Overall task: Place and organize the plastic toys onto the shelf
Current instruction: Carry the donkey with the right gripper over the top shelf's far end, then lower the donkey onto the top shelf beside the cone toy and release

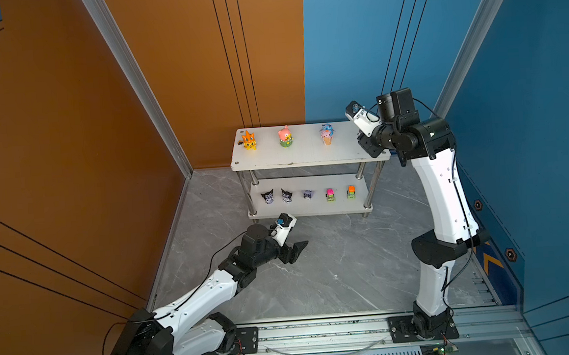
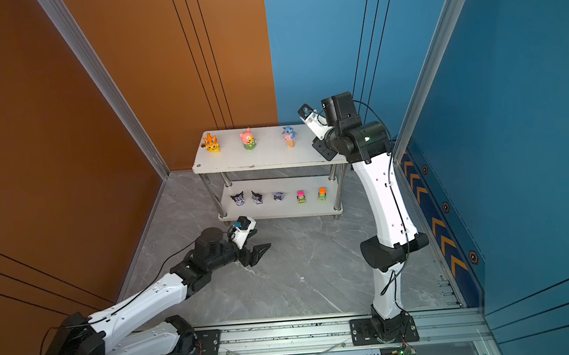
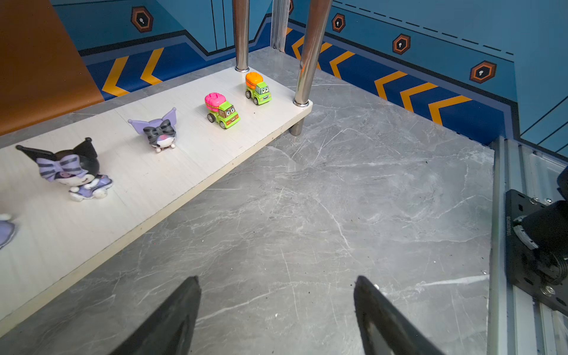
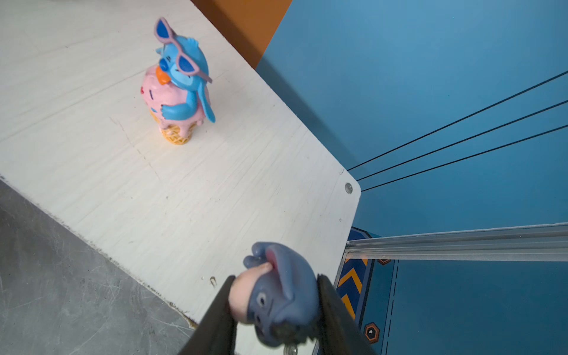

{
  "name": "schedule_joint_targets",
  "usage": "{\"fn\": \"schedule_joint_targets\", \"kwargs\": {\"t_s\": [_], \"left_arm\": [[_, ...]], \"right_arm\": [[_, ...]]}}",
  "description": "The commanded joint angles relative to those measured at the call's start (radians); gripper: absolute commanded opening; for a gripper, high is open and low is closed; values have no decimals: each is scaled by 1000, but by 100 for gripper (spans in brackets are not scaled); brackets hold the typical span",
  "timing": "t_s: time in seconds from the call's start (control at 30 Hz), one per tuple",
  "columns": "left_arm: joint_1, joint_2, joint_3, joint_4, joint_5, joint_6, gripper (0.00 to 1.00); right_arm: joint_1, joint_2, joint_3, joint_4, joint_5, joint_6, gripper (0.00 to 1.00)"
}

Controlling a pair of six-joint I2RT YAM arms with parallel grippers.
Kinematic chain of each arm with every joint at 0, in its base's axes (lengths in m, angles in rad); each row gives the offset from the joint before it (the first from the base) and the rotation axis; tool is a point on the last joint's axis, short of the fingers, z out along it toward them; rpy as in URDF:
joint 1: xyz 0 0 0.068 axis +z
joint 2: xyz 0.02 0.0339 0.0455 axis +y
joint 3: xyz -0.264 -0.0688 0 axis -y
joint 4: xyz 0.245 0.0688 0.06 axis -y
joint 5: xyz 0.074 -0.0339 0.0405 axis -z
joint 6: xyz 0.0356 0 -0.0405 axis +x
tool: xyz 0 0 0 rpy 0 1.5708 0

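I should keep lowering my right gripper until the grey-blue donkey (image 4: 279, 289) rests on the top board's empty end (image 4: 278, 213), because the donkey hangs over it, clear of the blue toy.
The shelf (image 1: 309, 154) (image 2: 268, 157) stands at the back in both top views. Its top board carries an orange spiky creature (image 1: 249, 140), a pink bear (image 1: 285, 137) and a blue one on a cone (image 1: 327, 134) (image 4: 179, 83). On the lower board (image 3: 147, 184) sit three eared figures (image 1: 267, 197) (image 1: 287, 195) (image 1: 307, 194) and two green toy trucks (image 3: 222, 110) (image 3: 257, 88). My right gripper (image 4: 276, 278) is shut on the grey-blue donkey (image 4: 276, 298), just above the top board's right end. My left gripper (image 3: 277, 278) (image 1: 297, 239) is open and empty, low over the floor before the shelf's left end.
Chrome posts (image 3: 310, 52) stand at the shelf's corners. The grey marble floor (image 1: 334, 267) spreads in front of the shelf. An aluminium rail (image 1: 321, 333) with both arm bases runs along the front. Orange and blue walls close in behind and beside the shelf.
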Motion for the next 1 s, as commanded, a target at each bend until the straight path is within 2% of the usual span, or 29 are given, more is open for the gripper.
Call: {"fn": "schedule_joint_targets", "kwargs": {"t_s": [0.0,0.33,0.97], "left_arm": [[12,13,29,17,32,-6,79],[22,24,23,30,35,-7,79],[40,51,34,39,54,-15,79]], "right_arm": [[-12,49,13,14,-8,-2,29],[-38,91,40,75,-31,5,29],[-59,149,39,21,-53,22,31]]}}
